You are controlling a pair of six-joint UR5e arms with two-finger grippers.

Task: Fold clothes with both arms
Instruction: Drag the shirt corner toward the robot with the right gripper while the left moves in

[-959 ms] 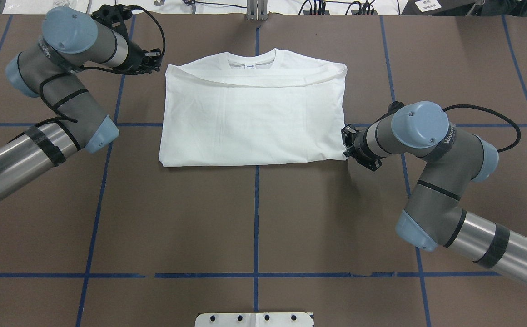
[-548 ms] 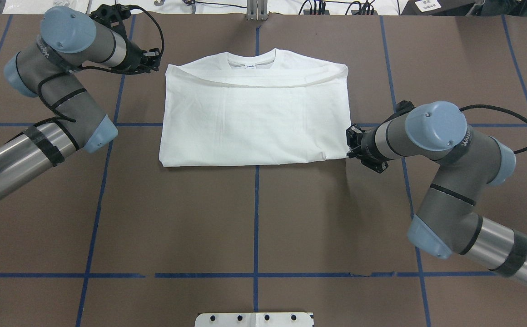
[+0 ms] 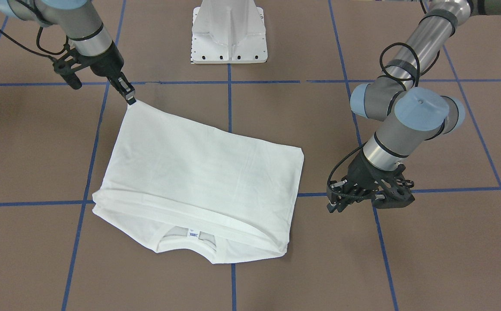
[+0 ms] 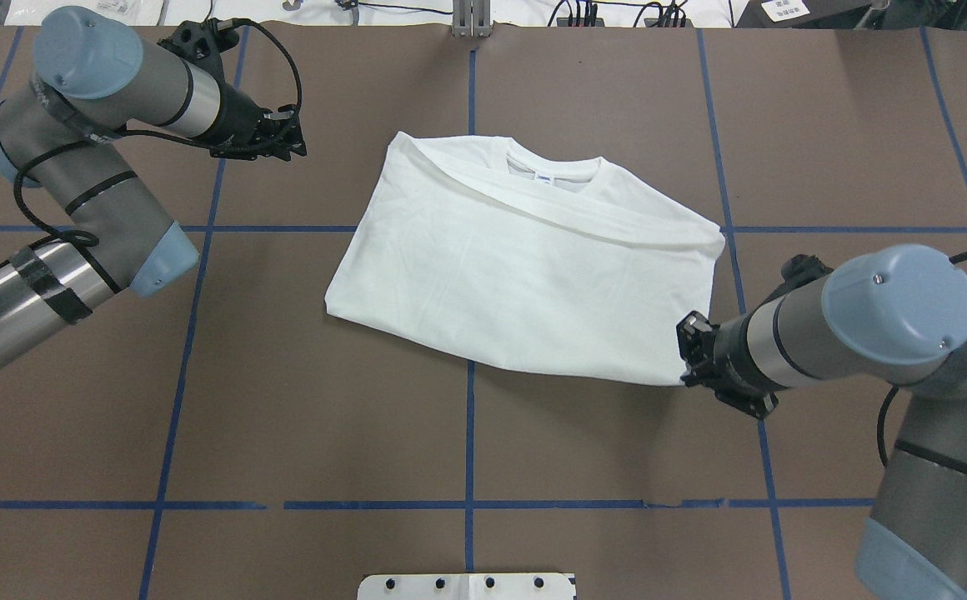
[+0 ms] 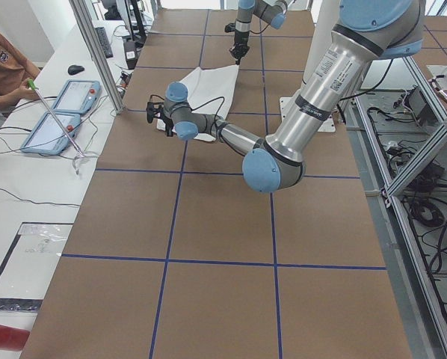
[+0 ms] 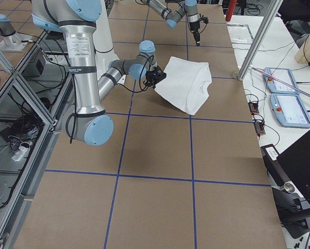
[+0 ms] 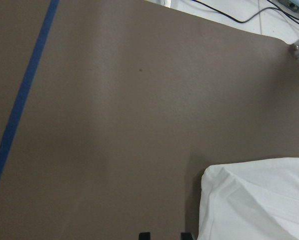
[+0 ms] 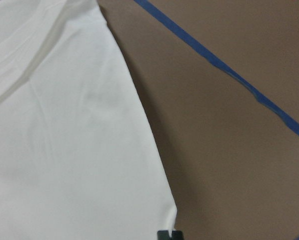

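Note:
My right gripper should pull its corner of the shirt toward the pedestal, because the shirt's collar (image 3: 187,242) faces the far side. My left gripper should then swing the shirt's loose corner (image 3: 299,152) around.
The clothes are one white shirt (image 4: 525,258), folded into a rectangle and lying askew on the brown table, collar and neck label (image 4: 545,177) toward the far side. My right gripper (image 4: 685,360) is shut on its near right corner; in the front view the same gripper (image 3: 130,99) pinches that corner tip. The right wrist view shows the shirt (image 8: 64,125) running down to the closed fingertips. My left gripper (image 4: 296,143) hovers open to the left of the shirt, touching nothing. In the left wrist view the shirt's corner (image 7: 259,200) lies to the right of the fingertips.
The white pedestal base (image 3: 229,30) stands at the table's near edge. Blue tape lines (image 4: 470,433) grid the brown surface. A person (image 5: 3,63) sits at a side desk with tablets (image 5: 63,112). A metal post (image 4: 471,18) rises at the far edge.
My right gripper pulled the shirt's corner right and toward the robot, so the shirt slid right and turned clockwise. The shirt's far left corner is now well away from the left gripper.

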